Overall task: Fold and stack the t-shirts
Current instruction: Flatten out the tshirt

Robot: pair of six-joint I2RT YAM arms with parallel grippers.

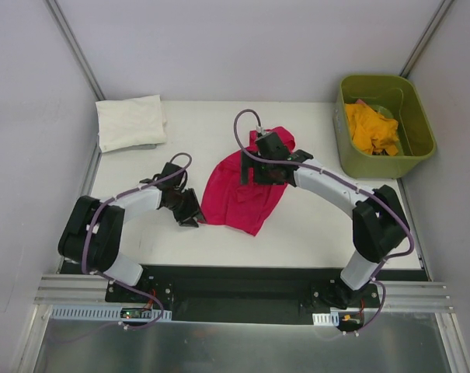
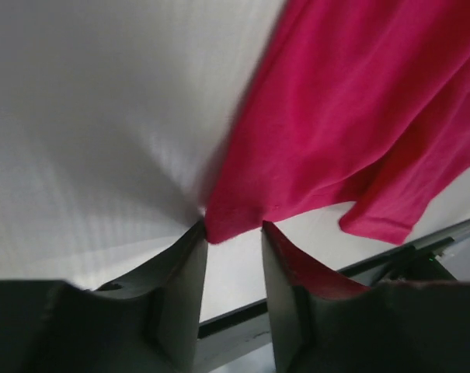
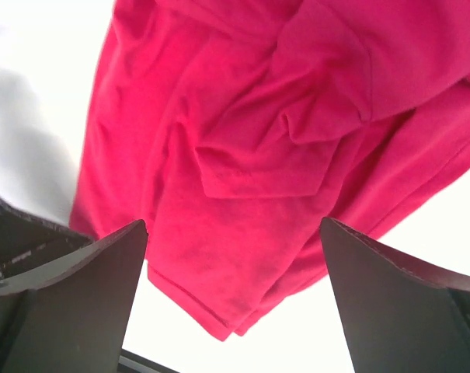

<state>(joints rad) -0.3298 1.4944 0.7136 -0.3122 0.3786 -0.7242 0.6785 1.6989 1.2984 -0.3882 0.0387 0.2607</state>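
Loose folds are overlapping around the hemmed flap (image 3: 259, 172). The magenta t-shirt (image 1: 239, 208) will open out into a wider sheet when I pick it up and spread it.
A crumpled magenta t-shirt (image 1: 246, 190) lies in the middle of the white table. My left gripper (image 1: 190, 213) sits low at the shirt's near-left corner. In the left wrist view the gripper (image 2: 233, 227) is narrowly open, and the shirt's corner (image 2: 227, 221) lies right between the fingertips. My right gripper (image 1: 266, 167) hovers over the shirt's far part. In the right wrist view it (image 3: 233, 224) is wide open and empty above the bunched shirt (image 3: 242, 148). A folded white t-shirt (image 1: 130, 122) lies at the far left corner.
A green bin (image 1: 421, 148) at the far right holds a yellow t-shirt (image 1: 370, 128). The table's near edge and a black rail (image 1: 242, 280) run just behind the arms' bases. Grey walls close in the table on three sides.
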